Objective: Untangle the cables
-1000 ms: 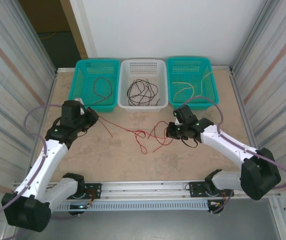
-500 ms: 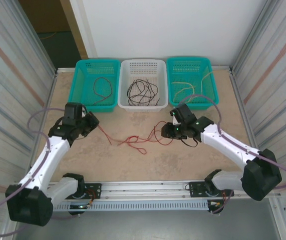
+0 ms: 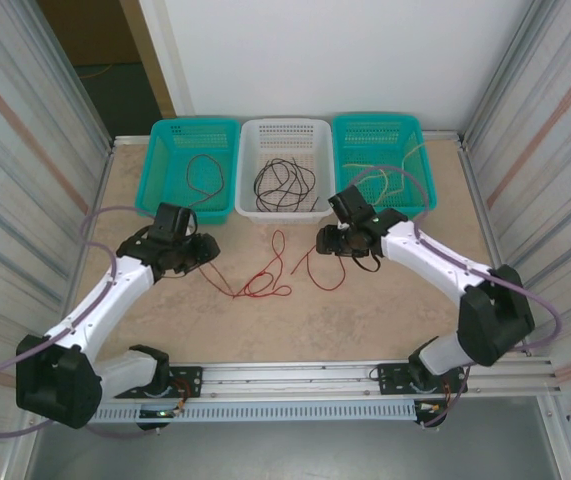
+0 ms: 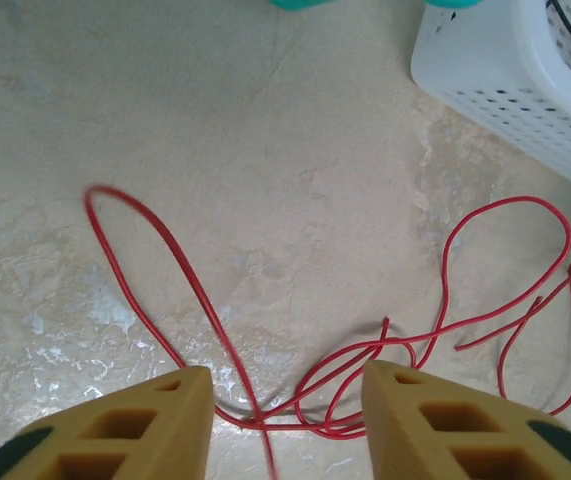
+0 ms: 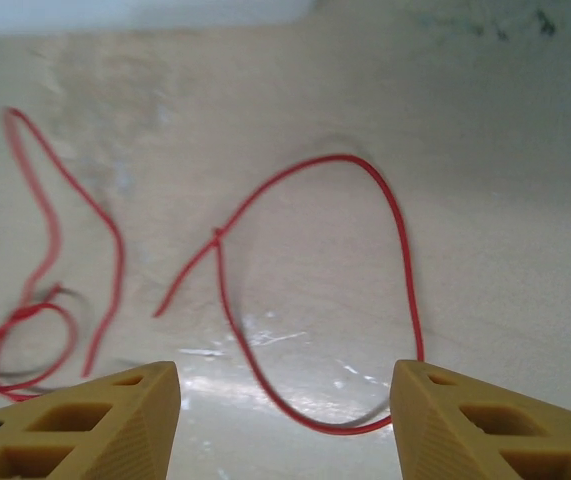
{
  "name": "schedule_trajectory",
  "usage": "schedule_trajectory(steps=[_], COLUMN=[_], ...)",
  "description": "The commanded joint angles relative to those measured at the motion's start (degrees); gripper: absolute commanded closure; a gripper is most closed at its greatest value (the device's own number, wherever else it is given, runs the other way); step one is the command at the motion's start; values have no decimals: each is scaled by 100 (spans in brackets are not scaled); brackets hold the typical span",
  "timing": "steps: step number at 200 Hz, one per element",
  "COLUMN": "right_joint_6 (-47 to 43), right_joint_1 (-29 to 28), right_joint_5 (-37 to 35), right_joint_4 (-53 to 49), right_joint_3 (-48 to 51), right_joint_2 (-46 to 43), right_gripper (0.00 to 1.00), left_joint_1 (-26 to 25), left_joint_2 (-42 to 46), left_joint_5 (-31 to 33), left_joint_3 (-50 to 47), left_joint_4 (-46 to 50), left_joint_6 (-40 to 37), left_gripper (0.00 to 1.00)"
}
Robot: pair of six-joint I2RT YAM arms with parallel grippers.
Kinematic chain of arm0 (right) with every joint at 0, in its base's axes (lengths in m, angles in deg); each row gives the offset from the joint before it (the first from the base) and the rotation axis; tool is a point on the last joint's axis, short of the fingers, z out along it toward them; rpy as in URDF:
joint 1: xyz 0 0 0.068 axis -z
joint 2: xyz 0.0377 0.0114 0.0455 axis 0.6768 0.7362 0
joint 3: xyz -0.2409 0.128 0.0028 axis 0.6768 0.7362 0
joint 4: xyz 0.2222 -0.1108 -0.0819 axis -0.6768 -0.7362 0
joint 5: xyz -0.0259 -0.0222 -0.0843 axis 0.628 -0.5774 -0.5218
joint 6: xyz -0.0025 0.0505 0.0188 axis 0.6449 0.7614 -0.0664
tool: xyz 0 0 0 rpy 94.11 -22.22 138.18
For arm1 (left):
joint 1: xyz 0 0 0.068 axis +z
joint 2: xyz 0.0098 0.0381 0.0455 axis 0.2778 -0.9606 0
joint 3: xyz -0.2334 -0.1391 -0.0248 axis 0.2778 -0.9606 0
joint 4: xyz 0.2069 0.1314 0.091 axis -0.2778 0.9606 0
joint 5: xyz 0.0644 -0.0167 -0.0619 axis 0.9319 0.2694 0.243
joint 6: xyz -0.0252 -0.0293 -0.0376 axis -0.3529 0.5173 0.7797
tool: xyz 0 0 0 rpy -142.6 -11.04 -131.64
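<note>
My gripper will lift the loop away from the tangle, and the loop will then open into a loose hanging piece of cable, because the red loop's ends simply cross.
Red cables lie slack in a loose tangle on the table between the arms, with a separate red loop just to its right. My left gripper is open and low over the tangle's left end. In the left wrist view crossed red strands run between its yellow fingers, and the gripper holds nothing. My right gripper is open above the loop. In the right wrist view the loop's crossed ends lie ahead of the gripper, and its bottom curve passes between the fingers.
Three baskets line the back edge. The left teal basket holds a dark red cable, the white basket holds black cables, and the right teal basket holds pale yellow cables. Metal walls flank the table.
Both grippers have swung inward, the right one also toward the baskets. The red cables, stretched between the grippers before, now lie slack and bunched on the table, and both grippers are open.
</note>
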Motion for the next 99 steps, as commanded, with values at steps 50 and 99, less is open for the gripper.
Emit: schedule_trajectory(steps=[50, 99], right_joint_6=[-5, -117], right_joint_1=[-450, -579], right_joint_5=[141, -41], right_joint_4=[412, 475], right_joint_3=[-356, -644], right_joint_2=[1135, 1885], right_gripper=[54, 63], left_joint_1=[-78, -78], left_joint_2=[293, 698], left_joint_5=[241, 39], left_joint_3=[752, 595], left_joint_4=[468, 139], left_joint_6=[-522, -514], left_gripper=[43, 43])
